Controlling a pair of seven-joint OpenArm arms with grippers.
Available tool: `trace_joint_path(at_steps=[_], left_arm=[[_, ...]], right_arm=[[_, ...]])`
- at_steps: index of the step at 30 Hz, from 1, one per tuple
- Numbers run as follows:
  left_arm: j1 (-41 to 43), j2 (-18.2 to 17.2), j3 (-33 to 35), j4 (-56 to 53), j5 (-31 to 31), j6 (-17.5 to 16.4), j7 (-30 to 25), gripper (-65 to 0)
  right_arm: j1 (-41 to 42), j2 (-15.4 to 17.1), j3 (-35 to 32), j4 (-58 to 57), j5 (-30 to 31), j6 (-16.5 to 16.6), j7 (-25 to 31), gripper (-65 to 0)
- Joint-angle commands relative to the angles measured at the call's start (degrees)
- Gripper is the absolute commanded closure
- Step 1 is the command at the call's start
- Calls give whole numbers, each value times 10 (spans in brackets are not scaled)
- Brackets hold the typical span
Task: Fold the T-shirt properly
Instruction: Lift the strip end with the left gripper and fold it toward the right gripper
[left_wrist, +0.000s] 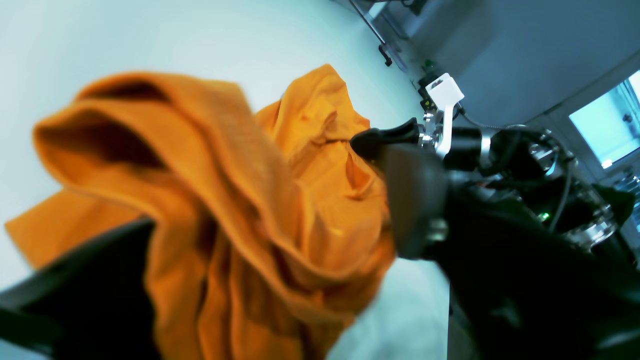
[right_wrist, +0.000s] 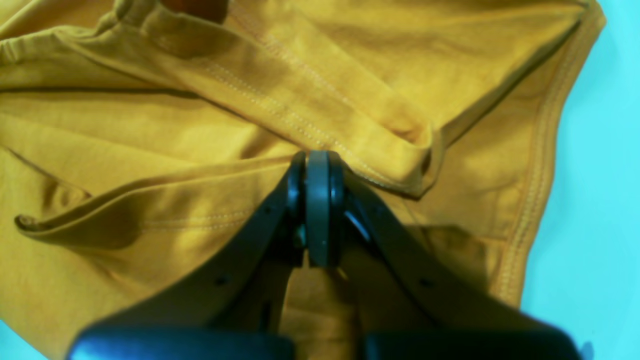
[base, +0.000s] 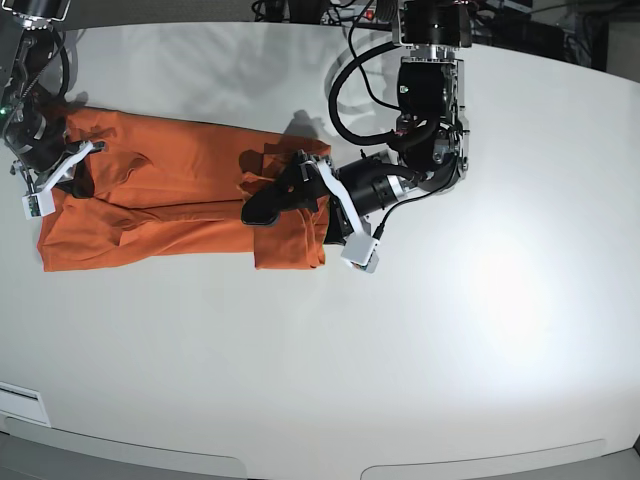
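The T-shirt's folded end (base: 288, 246) stands bunched between the open fingers of my left gripper, so next I should lay it over toward the T-shirt's middle (base: 207, 180), then press the folded end flat with closed fingers.
The orange T-shirt (base: 170, 205) lies stretched left to right on the white table (base: 450, 330), with its right end folded into a thicker bunch (base: 290, 235). My left gripper (base: 280, 190) hovers over that bunch, jaws open. In the left wrist view blurred T-shirt fabric (left_wrist: 240, 210) hangs loose between the left gripper's wide-apart dark fingers (left_wrist: 415, 200). At the shirt's left end my right gripper (base: 62, 172) is shut. In the right wrist view its fingertips (right_wrist: 318, 162) press together on a stitched fold of the T-shirt (right_wrist: 165, 200).
Cables and equipment stand along the table's far edge (base: 300, 12). A cable loops from the left arm (base: 430, 110) above the shirt. The table's front edge (base: 300, 455) runs across the bottom, with a white label (base: 20, 403) at the front left corner.
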Motion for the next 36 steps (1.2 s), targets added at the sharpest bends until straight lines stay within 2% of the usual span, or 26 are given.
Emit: trace_joint_path(at_steps=[1, 8, 22, 24, 26, 29, 31, 36], left_arm=[[-9, 6, 4, 8, -12, 2, -17, -480], [-10, 6, 6, 8, -40, 5, -15, -479], [-9, 6, 21, 8, -31, -5, -2, -466], [-9, 6, 35, 8, -5, -5, -1, -414], [-9, 6, 41, 8, 17, -5, -2, -321], [-9, 6, 36, 8, 53, 35, -31, -113], [-9, 6, 32, 8, 75, 56, -56, -2], [-7, 6, 41, 8, 82, 47, -61, 0]], right_arm=[[2, 10, 3, 4, 4, 5, -8, 0], [1, 10, 3, 4, 15, 5, -9, 0], [1, 10, 3, 4, 15, 5, -11, 0], [2, 10, 3, 4, 15, 5, -10, 0], [2, 10, 3, 4, 15, 4, -10, 0], [2, 10, 3, 4, 15, 5, -11, 0], [1, 10, 3, 4, 15, 5, -11, 0], [2, 10, 3, 4, 15, 1, -11, 0]])
